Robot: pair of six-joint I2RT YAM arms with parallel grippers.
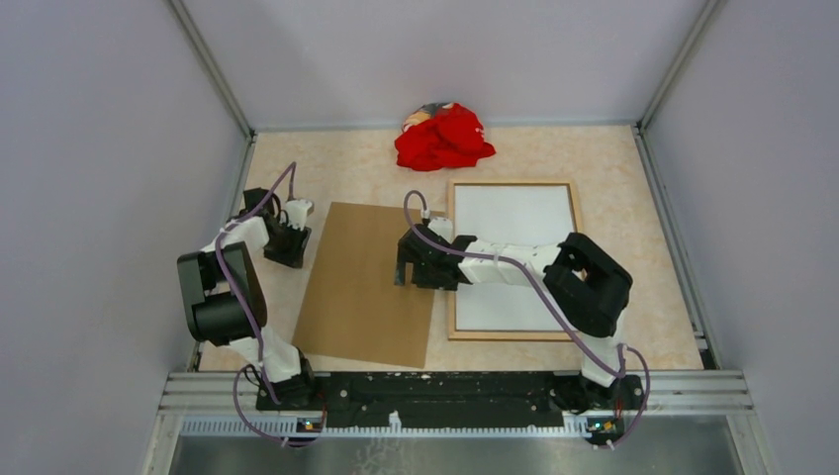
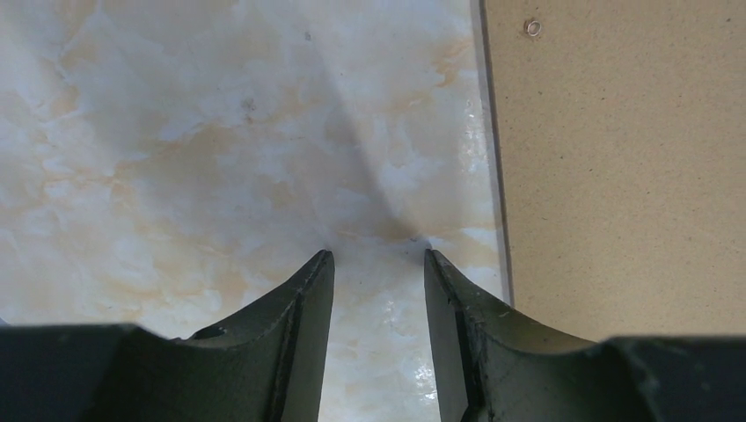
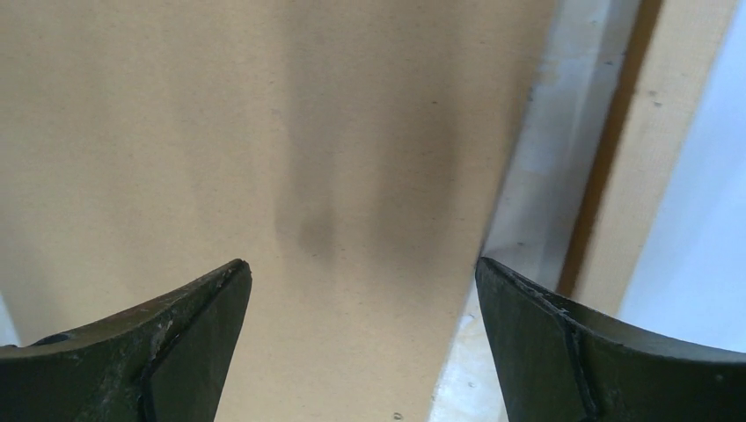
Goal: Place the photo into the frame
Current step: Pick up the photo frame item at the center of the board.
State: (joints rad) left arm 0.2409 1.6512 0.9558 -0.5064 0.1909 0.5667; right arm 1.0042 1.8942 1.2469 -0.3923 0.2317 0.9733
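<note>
I should brace the flat brown board's edge with my left gripper while my right gripper lifts the opposite edge (image 3: 490,227), because there is a gap from my left gripper to the board.
The frame (image 1: 514,335) of thin light wood lies flat on the right half of the table. Inside it lies the photo (image 1: 512,223), plain white side up; my right arm crosses over it. My right gripper (image 1: 406,269) hangs low over the right edge of the plain brown board (image 1: 366,287). In the right wrist view this gripper (image 3: 362,268) is wide open with nothing in it; the board (image 3: 264,132) lies beneath, with the frame's strip (image 3: 651,149) and the white photo (image 3: 704,255) to the right. My left gripper (image 2: 376,257) stands open and empty over bare table beside the board's left edge (image 2: 616,176).
A crumpled red cloth (image 1: 445,137) lies at the back of the table, beyond the frame. Pale walls with metal rails close in the marble-patterned table (image 1: 613,158) on three sides. The brown board has a small metal eyelet (image 2: 532,27) near its edge.
</note>
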